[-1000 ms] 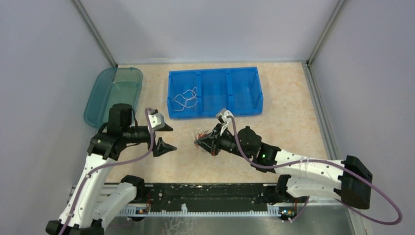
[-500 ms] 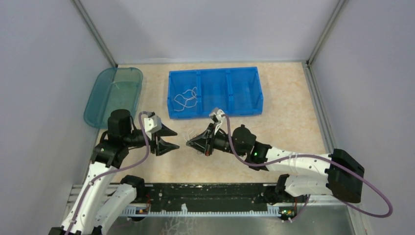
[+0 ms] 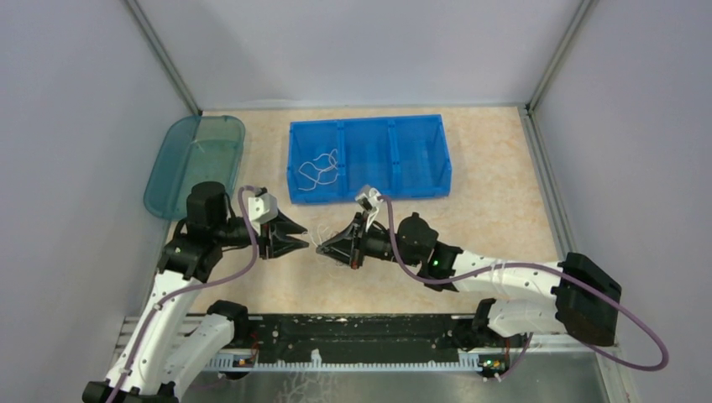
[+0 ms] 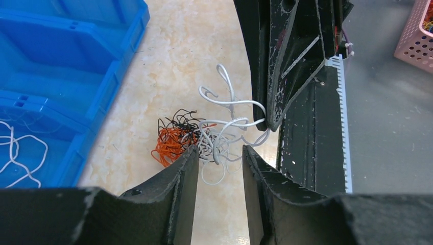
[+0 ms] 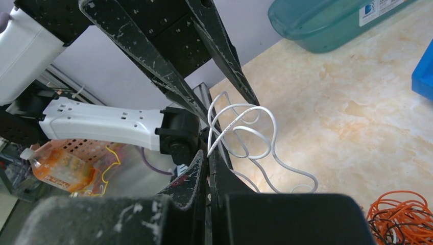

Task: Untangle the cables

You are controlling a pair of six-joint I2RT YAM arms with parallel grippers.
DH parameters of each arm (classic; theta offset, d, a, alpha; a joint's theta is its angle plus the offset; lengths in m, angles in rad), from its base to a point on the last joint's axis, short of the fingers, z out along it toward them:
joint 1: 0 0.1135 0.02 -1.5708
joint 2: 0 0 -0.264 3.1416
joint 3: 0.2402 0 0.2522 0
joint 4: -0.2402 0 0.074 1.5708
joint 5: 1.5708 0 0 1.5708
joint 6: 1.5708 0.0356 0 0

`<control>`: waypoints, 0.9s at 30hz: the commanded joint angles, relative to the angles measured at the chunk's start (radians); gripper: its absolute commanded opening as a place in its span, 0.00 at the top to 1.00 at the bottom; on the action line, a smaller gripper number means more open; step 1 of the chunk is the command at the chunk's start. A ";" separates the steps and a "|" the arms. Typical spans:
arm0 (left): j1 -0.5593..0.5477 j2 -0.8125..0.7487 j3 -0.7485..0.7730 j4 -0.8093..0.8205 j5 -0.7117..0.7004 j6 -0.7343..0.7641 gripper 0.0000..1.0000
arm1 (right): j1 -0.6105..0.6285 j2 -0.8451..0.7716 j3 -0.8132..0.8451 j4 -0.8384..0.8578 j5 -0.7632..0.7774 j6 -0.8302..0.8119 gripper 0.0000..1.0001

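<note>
My right gripper holds the white cable, which trails into the orange clump [image 4: 196, 139], so next my left gripper takes its loops [image 4: 217, 155] while my right gripper reaches for the clump.
The cables [image 4: 204, 138] lie tangled on the table: an orange clump [image 4: 171, 144], black strands [image 4: 178, 120] and white loops [image 4: 227, 122]. My left gripper [image 4: 219, 153] is open, its jaws partly narrowed, and white loops of the cable held by my right gripper lie between its fingertips. My right gripper [image 5: 209, 155] is shut on a white cable [image 5: 245, 127] that curls up in loops from its tip. In the top view the left gripper [image 3: 307, 237] and the right gripper [image 3: 321, 245] meet tip to tip over the tangle.
A blue three-compartment bin [image 3: 420, 180] stands behind, with a loose white cable [image 3: 319, 168] in its left compartment. A teal tub [image 3: 197, 155] lies at the back left. A black rail [image 3: 353, 336] runs along the near edge. A pink basket [image 4: 416, 30] sits off the table.
My left gripper barely moved and its jaws narrowed. My right gripper, still shut, moved left to meet it, bringing only the white cable along.
</note>
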 commanded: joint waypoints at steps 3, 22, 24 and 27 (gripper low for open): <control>-0.007 0.018 0.026 0.026 0.029 0.028 0.68 | -0.009 0.029 0.048 0.068 -0.042 0.008 0.99; -0.009 -0.053 0.055 0.127 -0.293 0.279 0.99 | -0.101 -0.005 -0.026 0.091 -0.067 0.092 0.46; -0.009 -0.071 0.075 0.149 -0.320 0.314 0.99 | -0.130 -0.045 -0.062 0.069 -0.072 0.095 0.44; -0.009 -0.086 0.114 0.151 -0.305 0.337 0.99 | -0.161 -0.104 -0.087 0.019 -0.045 0.078 0.38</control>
